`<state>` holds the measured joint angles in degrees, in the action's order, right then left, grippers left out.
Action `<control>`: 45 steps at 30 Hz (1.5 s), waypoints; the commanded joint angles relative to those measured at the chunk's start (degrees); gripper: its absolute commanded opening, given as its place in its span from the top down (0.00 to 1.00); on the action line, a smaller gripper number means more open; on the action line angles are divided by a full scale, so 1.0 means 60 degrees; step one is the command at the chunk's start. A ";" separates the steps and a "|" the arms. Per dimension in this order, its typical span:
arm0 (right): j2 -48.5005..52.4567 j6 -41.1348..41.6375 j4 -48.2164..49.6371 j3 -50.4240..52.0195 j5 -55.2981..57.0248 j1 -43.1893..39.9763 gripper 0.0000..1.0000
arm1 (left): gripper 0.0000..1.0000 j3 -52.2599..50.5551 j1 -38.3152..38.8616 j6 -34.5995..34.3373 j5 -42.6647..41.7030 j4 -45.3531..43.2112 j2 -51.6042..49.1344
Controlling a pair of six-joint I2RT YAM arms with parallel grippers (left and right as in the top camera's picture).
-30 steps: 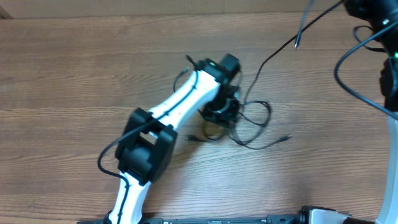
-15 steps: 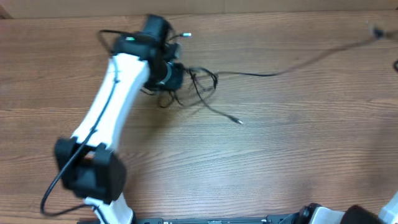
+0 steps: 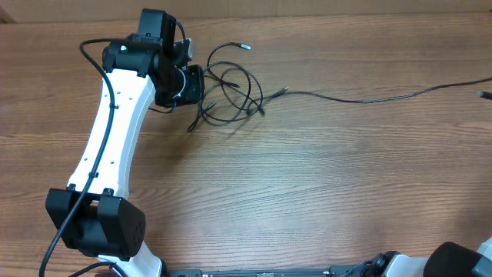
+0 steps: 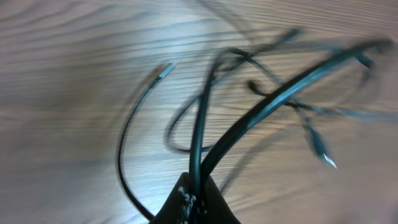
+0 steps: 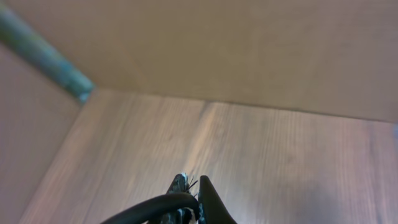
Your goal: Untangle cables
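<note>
My left gripper needs to lift the loops [image 3: 260, 101] while my right gripper comes [image 3: 298, 93] close to free the long piece of cable, which is stretched far out and stays caught in them.
The cables [image 3: 234, 88] are thin black cords lying in loose loops at the table's back left. One long strand [image 3: 369, 98] runs from them to the right edge. My left gripper [image 3: 194, 83] sits at the left side of the loops and is shut on two cable strands. In the left wrist view the jaws [image 4: 196, 196] pinch those strands [image 4: 261, 109], and a plug end [image 4: 166, 68] lies free. My right gripper [image 5: 191, 198] is out of the overhead view. It is shut on a black cable [image 5: 149, 208] above the table.
The wooden table [image 3: 307, 192] spreads to the front and right. A brown cardboard wall [image 5: 249, 43] stands behind it, with a green bar [image 5: 43, 56] at the corner. The right arm's base [image 3: 461, 261] is at the bottom right.
My left arm has swung from the table's middle to the back left, dragging the bundle along. The bundle has spread into looser loops. The long strand now stretches to the right edge.
</note>
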<state>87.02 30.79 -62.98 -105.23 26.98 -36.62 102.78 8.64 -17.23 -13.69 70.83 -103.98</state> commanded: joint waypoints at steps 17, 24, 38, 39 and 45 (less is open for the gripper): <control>0.0029 0.1413 -0.0321 -0.0160 0.2783 -0.0171 0.96 | 0.96 0.0095 -0.0080 -0.6411 0.5807 0.1435 0.0175; 0.0029 0.1413 -0.0517 -0.0160 0.2353 -0.0168 0.96 | 0.96 0.0095 -0.0047 -0.4350 0.3333 0.0324 0.0175; 0.0091 -0.0448 -0.0149 -0.0153 -0.5723 -0.0324 0.89 | 0.96 0.0095 0.0310 0.1406 -0.3122 -0.1005 0.0171; 0.0113 -0.0991 -0.0153 -0.0153 -0.6947 -0.0266 0.81 | 0.96 0.0095 0.0481 0.1774 -0.3421 -0.0994 0.0171; 0.0215 -0.3905 -0.0852 -0.0153 -1.0010 0.0433 0.13 | 0.96 0.0095 0.1166 0.2339 -0.2907 -0.0736 0.0171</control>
<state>87.72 20.73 -66.28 -105.23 -15.00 -36.62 102.78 13.80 -9.19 -27.83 66.11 -103.98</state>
